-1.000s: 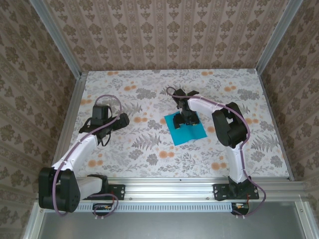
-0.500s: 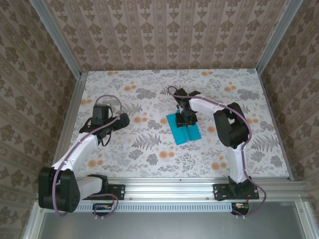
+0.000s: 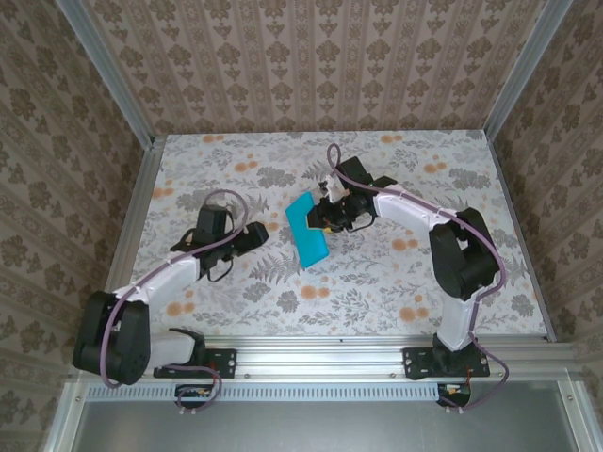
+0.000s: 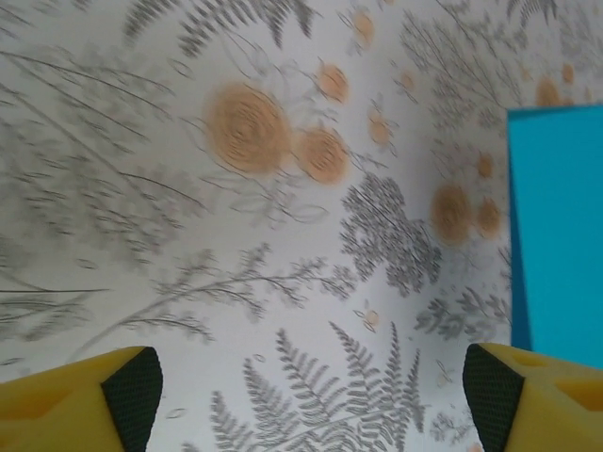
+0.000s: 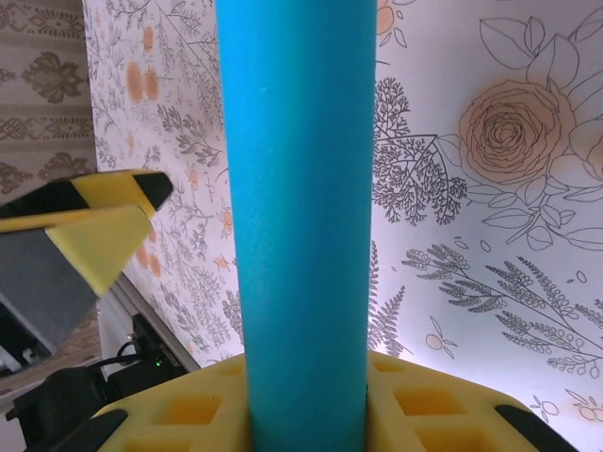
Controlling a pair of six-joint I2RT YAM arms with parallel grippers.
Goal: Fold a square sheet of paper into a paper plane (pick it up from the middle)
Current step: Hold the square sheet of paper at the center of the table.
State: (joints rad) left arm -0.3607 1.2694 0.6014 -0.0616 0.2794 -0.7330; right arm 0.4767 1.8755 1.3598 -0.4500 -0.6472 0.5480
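Observation:
Next, my left gripper steadies the sheet's loose edge (image 3: 295,238) while my right gripper opens and grips the sheet's fold squarely, since the teal sheet (image 3: 308,235) slants in my right gripper.
The square sheet of paper (image 3: 307,232) is bright teal and hangs lifted above the table, pinched at its middle and bowed up into a narrow ridge. My right gripper (image 3: 326,215) is shut on it. In the right wrist view the sheet (image 5: 297,188) rises as a rounded band from between the yellow fingers (image 5: 424,405). My left gripper (image 3: 256,235) stands open just left of the sheet, with nothing between its jaws. Its yellow fingers (image 4: 127,386) frame bare table, and the sheet's edge (image 4: 558,235) lies at the right. Its finger (image 5: 99,221) also appears in the right wrist view.
The floral table (image 3: 377,282) is bounded by an aluminium frame (image 3: 377,350) along the near edge and patterned walls (image 3: 311,66) at the back and sides. Both arms reach in over the table's middle.
The right gripper closed on the sheet's middle, lifted it and carried it to the left. The left arm swung right toward the sheet, its jaws narrowing slightly.

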